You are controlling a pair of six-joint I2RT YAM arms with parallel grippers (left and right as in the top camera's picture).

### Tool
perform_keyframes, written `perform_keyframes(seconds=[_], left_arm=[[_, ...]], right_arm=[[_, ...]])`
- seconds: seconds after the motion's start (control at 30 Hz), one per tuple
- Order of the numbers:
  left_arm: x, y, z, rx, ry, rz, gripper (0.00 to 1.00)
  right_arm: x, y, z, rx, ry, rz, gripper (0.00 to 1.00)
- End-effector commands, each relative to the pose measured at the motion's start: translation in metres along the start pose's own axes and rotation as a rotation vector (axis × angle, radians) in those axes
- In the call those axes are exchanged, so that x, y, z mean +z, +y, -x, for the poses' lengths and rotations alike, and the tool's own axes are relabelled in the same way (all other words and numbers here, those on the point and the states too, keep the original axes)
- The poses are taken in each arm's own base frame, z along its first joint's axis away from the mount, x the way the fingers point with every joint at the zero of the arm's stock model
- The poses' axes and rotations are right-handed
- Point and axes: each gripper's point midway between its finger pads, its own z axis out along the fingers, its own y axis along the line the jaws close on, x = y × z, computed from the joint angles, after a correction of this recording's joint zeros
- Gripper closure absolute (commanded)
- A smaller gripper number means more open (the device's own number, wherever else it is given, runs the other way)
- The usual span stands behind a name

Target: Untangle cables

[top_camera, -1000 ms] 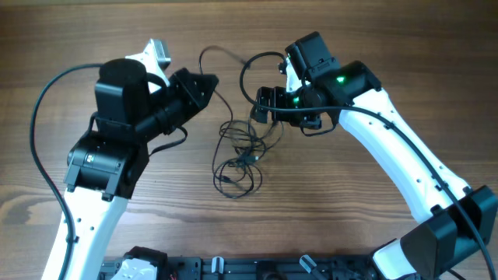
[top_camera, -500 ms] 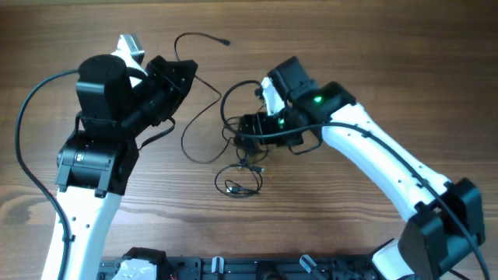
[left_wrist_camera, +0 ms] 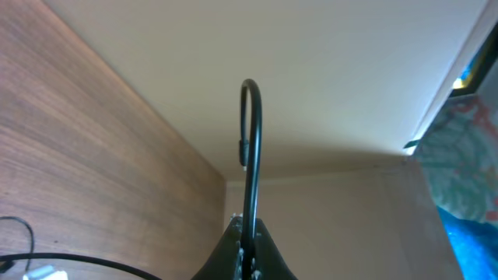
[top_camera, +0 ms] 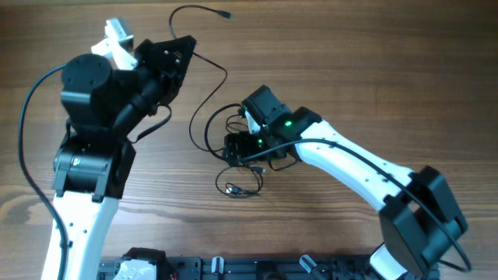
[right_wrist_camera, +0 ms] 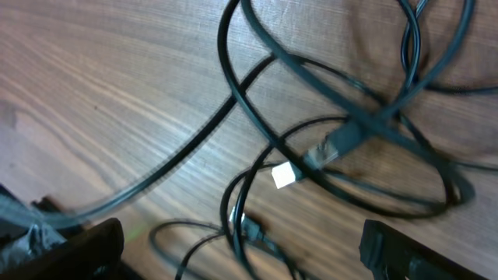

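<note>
My raised left gripper holds a cable that runs into the tangle (top_camera: 215, 150), so next I lower it and use my right gripper to lift that cable beside the tangle (top_camera: 191, 126).
Thin black cables lie in a loose tangle (top_camera: 219, 124) at the table's middle, and a small separate loop (top_camera: 238, 185) lies just below it. My left gripper (top_camera: 181, 48) is at the upper left, raised and shut on one cable (top_camera: 215, 91). That cable runs down to the tangle, and its free plug end (top_camera: 226, 15) lies near the far edge. In the left wrist view the held cable (left_wrist_camera: 249, 148) rises from the shut left gripper (left_wrist_camera: 247, 237). My right gripper (top_camera: 243, 148) hangs open over the tangle. In the right wrist view, crossing loops (right_wrist_camera: 342, 140) and a white-tipped plug (right_wrist_camera: 286, 176) lie ahead of the open right gripper (right_wrist_camera: 249, 257).
The wooden table (top_camera: 373, 70) stretches out on all sides. A black rail (top_camera: 233, 268) runs along the near edge. The left arm's own thick black cable (top_camera: 23, 148) arcs at the far left. The right arm (top_camera: 350, 163) reaches in from the lower right.
My left gripper has moved up and left, drawing its cable out of the tangle into a long strand. My right gripper has moved down and left over the tangle, still open.
</note>
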Motion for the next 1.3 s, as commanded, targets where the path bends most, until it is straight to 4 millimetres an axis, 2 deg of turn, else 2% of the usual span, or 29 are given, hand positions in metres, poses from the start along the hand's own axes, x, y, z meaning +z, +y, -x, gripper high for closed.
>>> perform_keyframes(seconds=[0.0, 0.07, 0.1, 0.17, 0.23, 0.3, 0.33, 0.4, 0.47, 0.53, 0.57, 0.6, 0.63, 0.67, 0.7, 0.73, 0.77, 0.83, 0.9, 0.93, 1.03, 1.1, 1.2, 1.27], left_arm=[[-0.02, -0.021, 0.002, -0.015, -0.009, -0.064, 0.96], [-0.028, -0.025, 0.001, -0.01, 0.002, -0.079, 0.96], [-0.032, -0.028, -0.002, -0.007, 0.017, -0.089, 0.96], [-0.039, -0.034, -0.009, 0.001, 0.053, -0.113, 0.96], [-0.046, -0.04, -0.017, 0.011, 0.086, -0.136, 0.96], [-0.05, -0.032, -0.021, 0.025, 0.093, -0.101, 0.96], [-0.05, -0.015, -0.021, 0.025, 0.078, -0.029, 0.96], [-0.052, 0.041, -0.014, -0.062, 0.002, 0.211, 0.96], [-0.06, 0.074, -0.007, -0.093, -0.065, 0.358, 0.96], [-0.065, 0.09, -0.003, -0.05, -0.093, 0.435, 0.96], [-0.071, 0.102, 0.0, -0.041, -0.122, 0.496, 0.96], [-0.078, 0.113, 0.005, -0.041, -0.163, 0.556, 0.96], [-0.095, 0.137, 0.014, -0.062, -0.251, 0.692, 0.96], [-0.104, 0.149, 0.016, -0.059, -0.274, 0.763, 0.96], [-0.111, 0.164, 0.013, -0.065, -0.268, 0.842, 0.96], [-0.112, 0.173, 0.009, -0.073, -0.248, 0.889, 0.96], [-0.111, 0.184, 0.006, -0.084, -0.225, 0.936, 0.96], [-0.105, 0.2, 0.004, -0.099, -0.192, 1.003, 0.96], [-0.098, 0.213, 0.003, -0.11, -0.167, 1.051, 0.96], [-0.095, 0.221, 0.002, -0.117, -0.151, 1.081, 0.96], [-0.087, 0.236, -0.003, -0.131, -0.102, 1.132, 0.96], [-0.085, 0.238, -0.006, -0.138, -0.083, 1.137, 0.96], [-0.08, 0.236, -0.012, -0.161, -0.047, 1.108, 0.96], [-0.078, 0.235, -0.013, -0.165, -0.041, 1.097, 0.96]], right_arm=[[0.016, -0.009, 0.011, -0.028, -0.035, -0.039, 0.08], [0.018, -0.017, 0.021, -0.032, -0.081, -0.087, 0.29], [0.016, -0.026, 0.026, -0.031, -0.112, -0.141, 0.36], [0.01, -0.047, 0.035, -0.017, -0.169, -0.258, 0.38], [0.003, -0.064, 0.045, 0.04, -0.233, -0.346, 0.37], [-0.003, -0.075, 0.052, 0.056, -0.264, -0.391, 0.16], [-0.004, -0.077, 0.055, 0.047, -0.271, -0.391, 0.06], [-0.006, -0.078, 0.061, -0.035, -0.276, -0.4, 0.02], [-0.01, -0.087, 0.061, -0.042, -0.287, -0.463, 0.01], [-0.01, -0.088, 0.06, -0.042, -0.281, -0.462, 0.11], [-0.01, -0.088, 0.06, -0.041, -0.282, -0.462, 0.23], [-0.01, -0.088, 0.061, -0.04, -0.282, -0.462, 0.42], [-0.01, -0.089, 0.062, -0.033, -0.286, -0.462, 0.69], [-0.011, -0.091, 0.063, -0.014, -0.292, -0.461, 0.84], [-0.013, -0.091, 0.065, 0.014, -0.302, -0.452, 0.96], [-0.019, -0.087, 0.071, 0.025, -0.319, -0.444, 0.96], [-0.033, -0.078, 0.08, 0.025, -0.345, -0.433, 0.96], [-0.08, -0.056, 0.101, 0.028, -0.422, -0.408, 0.96], [-0.141, -0.04, 0.118, 0.044, -0.53, -0.419, 0.96], [-0.182, -0.032, 0.126, 0.056, -0.609, -0.427, 0.96], [-0.257, -0.011, 0.128, 0.086, -0.761, -0.356, 0.95], [-0.277, 0.007, 0.119, 0.101, -0.796, -0.249, 0.95], [-0.268, 0.041, 0.115, 0.037, -0.73, -0.058, 0.96], [-0.259, 0.05, 0.113, 0.015, -0.691, -0.009, 0.96]])
